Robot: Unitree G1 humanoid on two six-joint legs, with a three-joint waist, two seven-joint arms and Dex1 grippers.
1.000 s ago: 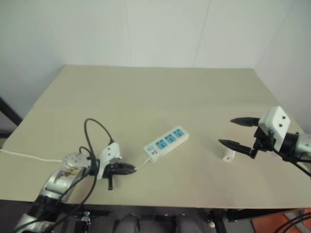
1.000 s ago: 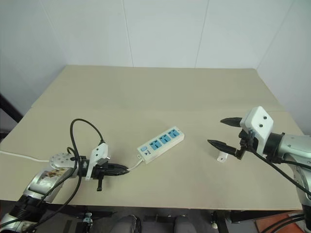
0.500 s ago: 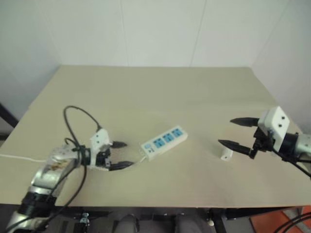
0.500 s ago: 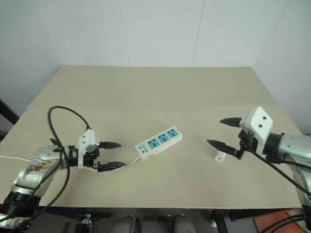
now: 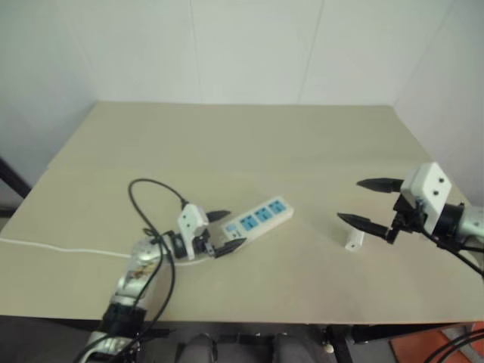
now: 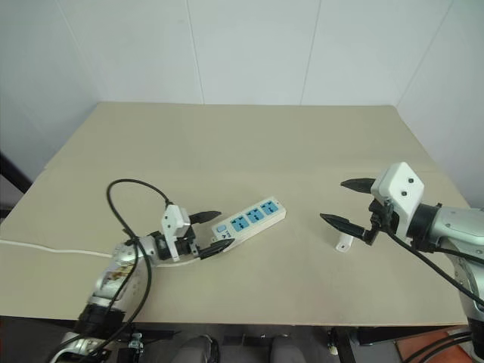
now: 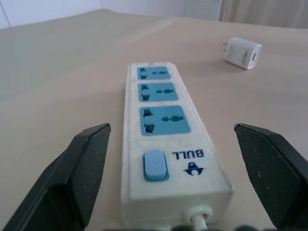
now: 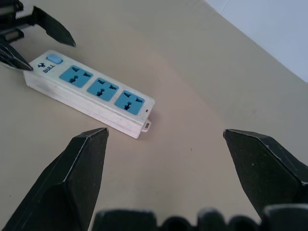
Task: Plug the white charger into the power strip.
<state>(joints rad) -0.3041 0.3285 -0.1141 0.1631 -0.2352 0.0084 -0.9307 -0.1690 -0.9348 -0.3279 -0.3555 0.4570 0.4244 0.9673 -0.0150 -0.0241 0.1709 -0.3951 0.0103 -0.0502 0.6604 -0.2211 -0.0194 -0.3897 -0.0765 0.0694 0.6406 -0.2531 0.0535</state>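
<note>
The power strip (image 5: 261,218) will swing round flat and freely when I turn it, because the thin white cord (image 5: 193,262) bends loosely behind the power strip's switch end.
The power strip (image 5: 259,218) lies slantwise at the middle of the table, a white bar with three blue sockets. My left gripper (image 5: 229,230) is open, low over the table, with one finger on each side of the strip's switch end (image 7: 155,166); in the left wrist view neither finger touches it. The white charger (image 5: 353,240) lies on the table to the right, apart from the strip, and shows beyond the strip (image 7: 244,53) in the left wrist view. My right gripper (image 5: 349,200) hangs open just above and beside the charger, holding nothing.
The strip's thin white cord (image 5: 60,248) runs off the table's left edge. A black cable (image 5: 155,189) loops above my left wrist. The beige table (image 5: 249,144) has bare room behind the strip, and white walls close it off at the back.
My left gripper has gone from shut to open and swung right to the strip's switch end. The right arm and the charger have not moved.
</note>
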